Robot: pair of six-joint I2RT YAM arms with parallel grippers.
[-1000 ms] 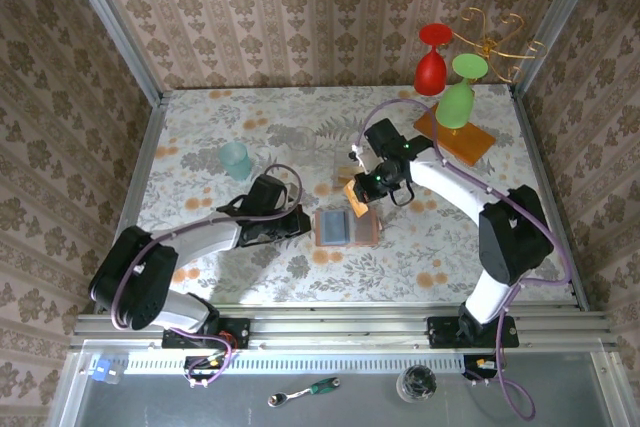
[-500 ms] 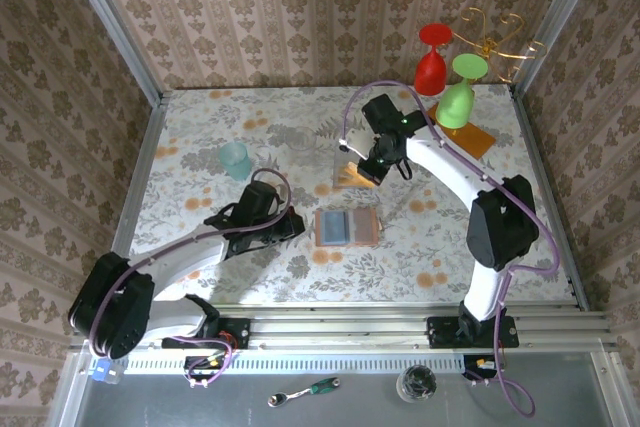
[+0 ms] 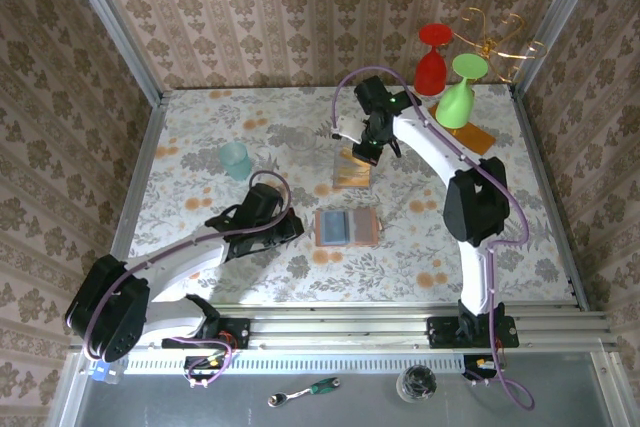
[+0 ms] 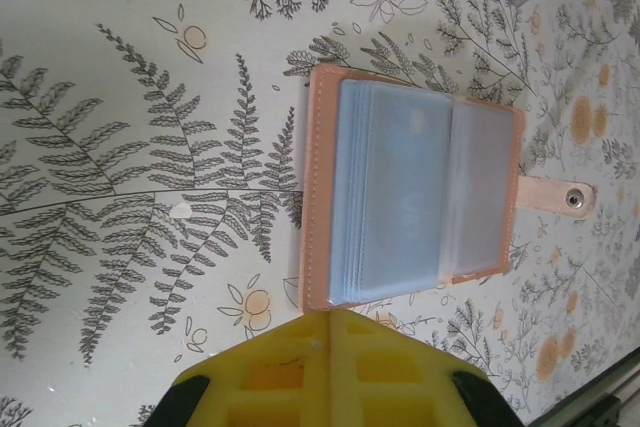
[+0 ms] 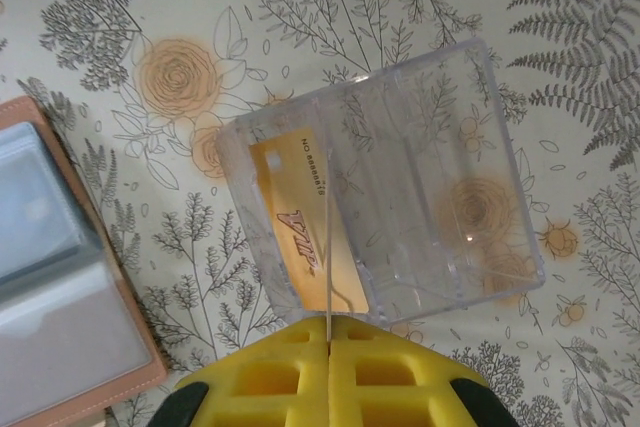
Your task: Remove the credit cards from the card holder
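Note:
The thin credit card (image 5: pixel 328 247) is upright over the clear box's compartment (image 5: pixel 300 212) that holds the orange card, so I keep lowering it with my right gripper and release it there.
The card holder (image 3: pixel 347 228) lies open on the floral table, grey-blue pockets up (image 4: pixel 410 197), tan rim around them. My left gripper (image 3: pixel 288 227) is shut and empty, its tips (image 4: pixel 330 315) just off the holder's near edge. Farther back, my right gripper (image 3: pixel 372 150) hangs over a clear plastic box (image 5: pixel 480 147). It is shut (image 5: pixel 328 319) on a thin credit card (image 5: pixel 326 247) that I see edge-on. An orange credit card (image 5: pixel 290 217) marked VIP shows in the box's left compartment (image 3: pixel 350 175). The holder's left pocket looks bluer; I cannot tell whether a card is inside.
A teal cup (image 3: pixel 236 160) stands at the back left. At the back right a gold rack holds a red goblet (image 3: pixel 431 62) and a green goblet (image 3: pixel 458 97) over an orange slab (image 3: pixel 478 140). The holder's snap strap (image 4: pixel 572 198) sticks out sideways.
My right gripper has carried a card from beside the card holder back to above the clear box. The left gripper has drawn slightly away from the holder.

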